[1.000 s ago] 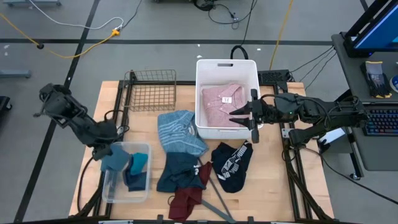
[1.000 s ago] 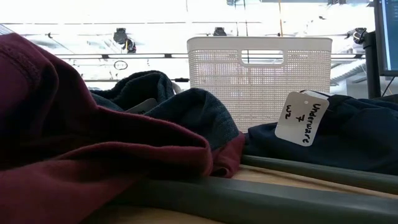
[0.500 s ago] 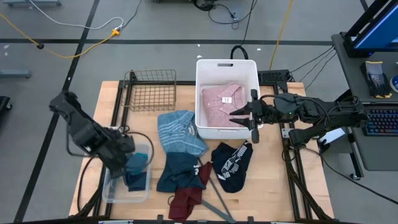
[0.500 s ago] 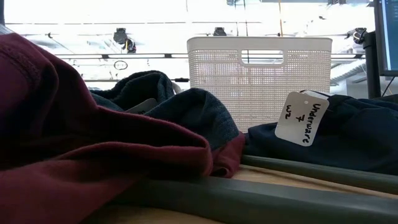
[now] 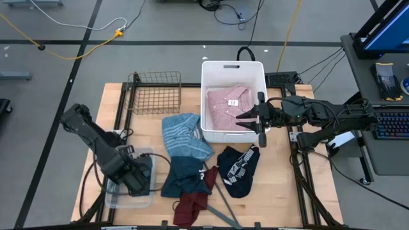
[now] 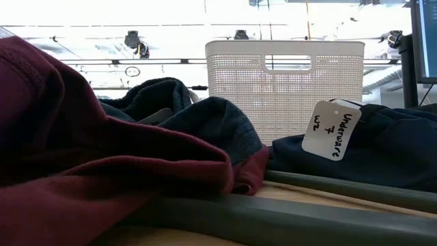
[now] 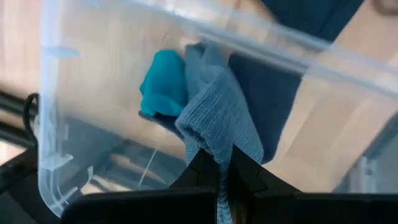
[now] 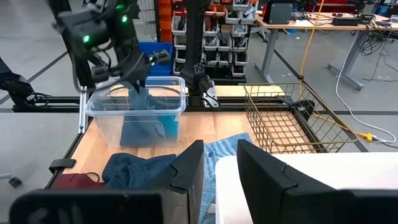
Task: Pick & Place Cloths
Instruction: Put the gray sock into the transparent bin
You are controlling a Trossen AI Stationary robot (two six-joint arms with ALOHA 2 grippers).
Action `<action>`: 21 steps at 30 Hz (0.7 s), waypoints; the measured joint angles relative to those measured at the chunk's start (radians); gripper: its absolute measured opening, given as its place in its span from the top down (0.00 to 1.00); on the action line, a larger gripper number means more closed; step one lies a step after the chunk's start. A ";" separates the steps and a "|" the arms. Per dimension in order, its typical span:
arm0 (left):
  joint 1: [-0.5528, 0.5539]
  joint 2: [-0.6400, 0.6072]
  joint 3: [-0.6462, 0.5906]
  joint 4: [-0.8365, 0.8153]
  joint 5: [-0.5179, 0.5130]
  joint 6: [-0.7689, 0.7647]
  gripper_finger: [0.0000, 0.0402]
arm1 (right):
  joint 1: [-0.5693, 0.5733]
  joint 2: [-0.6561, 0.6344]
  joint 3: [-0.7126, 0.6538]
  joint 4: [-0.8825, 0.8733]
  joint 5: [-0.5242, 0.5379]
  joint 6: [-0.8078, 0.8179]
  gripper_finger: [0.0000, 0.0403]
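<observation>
The grey-blue knit piece is hanging inside the sides of the clear plastic bin. My left gripper keeps bringing it down until it rests beside the teal piece, and then lets go.
My left gripper is shut on a grey-blue knit piece over the clear plastic bin. It also shows in the right wrist view. A teal piece and a dark blue piece lie in the bin. My right gripper is open and empty at the white basket's right rim. The pink collared shirt lies in the white basket. The light-blue striped shirt, a dark blue garment, the maroon garment and the navy printed underwear lie on the table. My left gripper pinches a bunched fold of the grey-blue piece between its two fingers. The fingers come from above, pointing down into the bin. The piece hangs below them, reaching down among the pieces in the bin.
A wire basket stands at the table's far side, left of the white basket. A grey clothes hanger lies by the maroon garment near the near edge. A paper tag sits on the navy printed underwear.
My left gripper has carried the grey-blue piece from the bin's far left corner toward the table's near edge and right, and now stands over the bin's middle with the piece hanging inside. It stays shut.
</observation>
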 joint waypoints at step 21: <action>-0.099 0.171 0.000 -0.002 0.038 -0.180 0.89 | 0.000 0.000 0.000 -0.022 -0.184 -0.007 0.78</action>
